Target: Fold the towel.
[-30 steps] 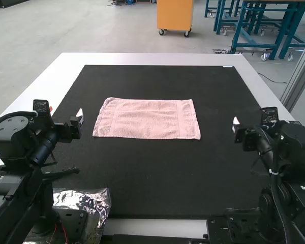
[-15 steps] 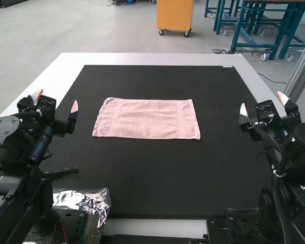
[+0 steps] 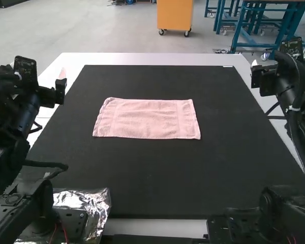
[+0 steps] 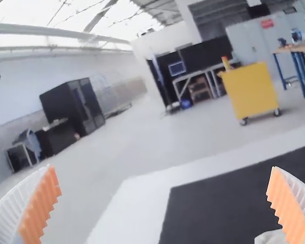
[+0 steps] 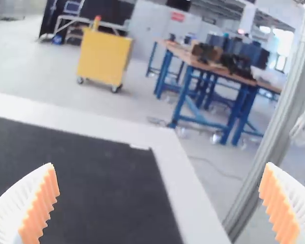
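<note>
The pink towel is lying flat and its far corners (image 3: 109,99) are free, so the towel's far edge (image 3: 150,99) will bend over the towel's near half when I fold it.
A pink towel (image 3: 146,119) lies flat and smooth as a wide rectangle near the middle of the black mat, its long edges running across the table; I cannot tell whether it has layers. My left gripper (image 3: 53,93) is raised over the table's left edge, well apart from the towel. On the opposite side, my right gripper (image 3: 264,79) is up over the right edge, also away from the cloth. In the left wrist view the left gripper (image 4: 163,173) has its ribbed fingers wide apart, nothing between them. The right gripper (image 5: 159,170) is likewise open and holds nothing.
The black mat (image 3: 157,178) covers most of the white table (image 3: 152,58). Crumpled foil (image 3: 94,203) sits at the near left beside the left arm's base. A metal post (image 5: 274,142) rises beyond the table's right side.
Both grippers have moved up and outward, the left one toward the left edge and the right one toward the right edge. The towel has stayed put.
</note>
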